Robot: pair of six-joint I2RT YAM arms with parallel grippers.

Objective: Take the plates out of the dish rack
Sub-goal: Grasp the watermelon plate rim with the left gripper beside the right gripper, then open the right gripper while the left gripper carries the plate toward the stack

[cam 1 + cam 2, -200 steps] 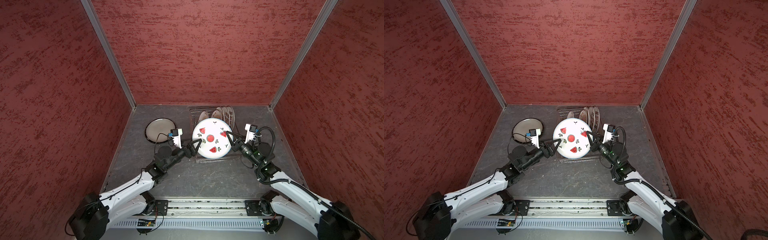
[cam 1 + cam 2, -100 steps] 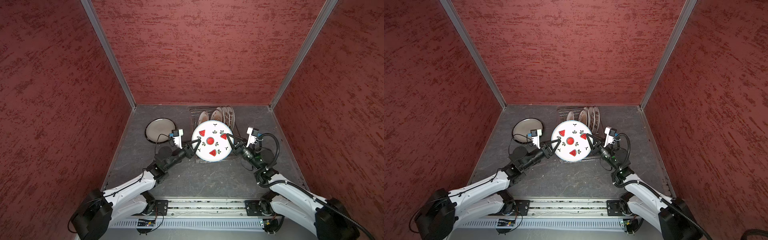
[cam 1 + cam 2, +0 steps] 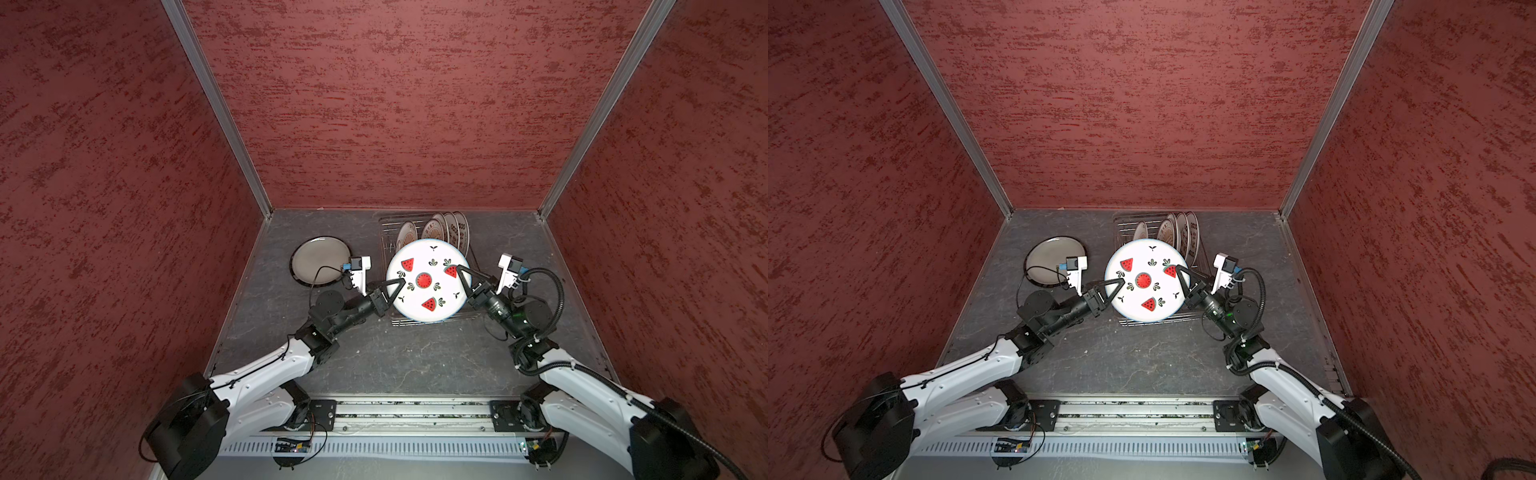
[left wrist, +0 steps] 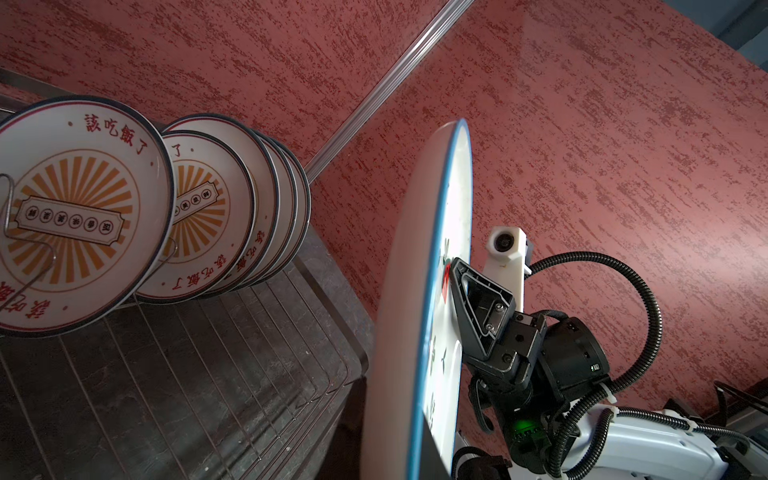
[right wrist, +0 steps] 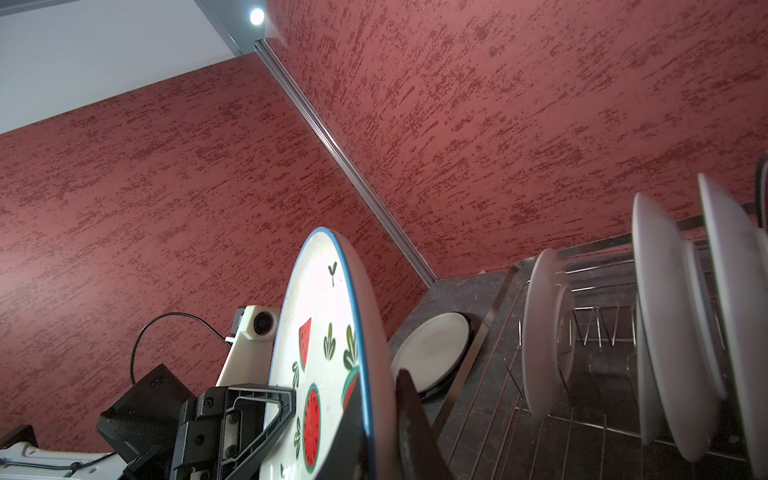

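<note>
The robot's right gripper is pinning the watermelon plate's rim [image 3: 469, 278], so next the right gripper opens and lets go of the rim before the left gripper stacks the watermelon plate on the dark-rimmed plate [image 3: 321, 260].
A white watermelon plate [image 3: 424, 282] [image 3: 1144, 282] hangs face up over the front of the silver wire dish rack [image 3: 388, 232] [image 3: 1123, 226]. My left gripper [image 3: 399, 286] [image 3: 1119, 286] is shut on its left rim. My right gripper [image 3: 459, 272] [image 3: 1179, 272] [image 5: 380, 395] is shut on its right rim. The left wrist view shows the plate [image 4: 415, 291] edge-on, and my own left jaws just show at the bottom edge there. Several sunburst plates [image 3: 446, 230] [image 4: 83, 208] stand upright in the back of the rack.
A dark-rimmed plate [image 3: 320, 261] [image 3: 1054, 261] [image 5: 432, 353] lies flat on the grey table left of the rack. Red walls close in the back and both sides. A metal rail [image 3: 407, 415] runs along the front edge between the arm bases.
My left gripper's jaws have closed onto the plate's left rim. The plate has shifted slightly toward the front; my right gripper has kept its hold.
</note>
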